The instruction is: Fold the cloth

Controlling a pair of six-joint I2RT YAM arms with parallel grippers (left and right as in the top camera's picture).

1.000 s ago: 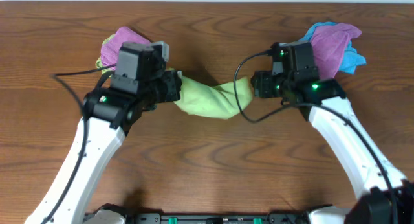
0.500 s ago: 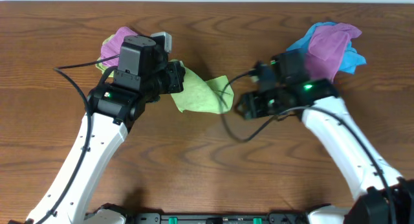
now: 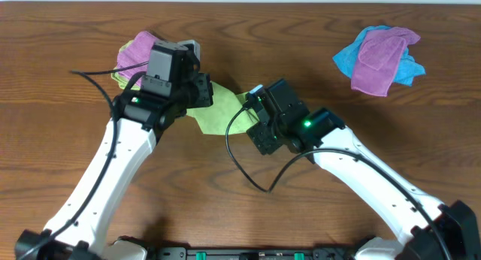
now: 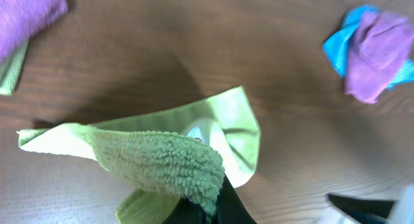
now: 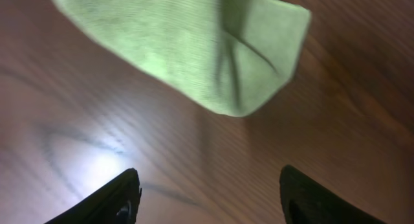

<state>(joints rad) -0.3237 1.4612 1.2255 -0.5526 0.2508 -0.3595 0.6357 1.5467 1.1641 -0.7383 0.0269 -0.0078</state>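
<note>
The lime-green cloth crumpled (image 3: 219, 110) below my left gripper needs its corner laid down, and my right gripper should spread out the cloth's near edge (image 3: 216, 131) before folding.
The lime-green cloth (image 3: 219, 113) lies crumpled on the table between the two arms, one corner lifted. My left gripper (image 3: 204, 95) is shut on that corner; in the left wrist view the fluffy cloth (image 4: 162, 156) drapes out of the jaws (image 4: 208, 208). My right gripper (image 3: 252, 113) is open and empty just right of the cloth. In the right wrist view its two dark fingers (image 5: 110, 201) stand wide apart over bare wood, with the cloth (image 5: 194, 49) ahead of them, not touching. The white tag is visible in the left wrist view.
A purple cloth (image 3: 139, 53) on a thin folded green cloth edge (image 3: 120, 78) lies behind the left arm. A blue and purple cloth pile (image 3: 379, 53) lies at the back right. Both show in the left wrist view (image 4: 26, 13), (image 4: 378, 49).
My right gripper let go of the cloth and moved left and toward the front. The cloth, stretched between both grippers before, has slackened and now hangs only from the left gripper.
</note>
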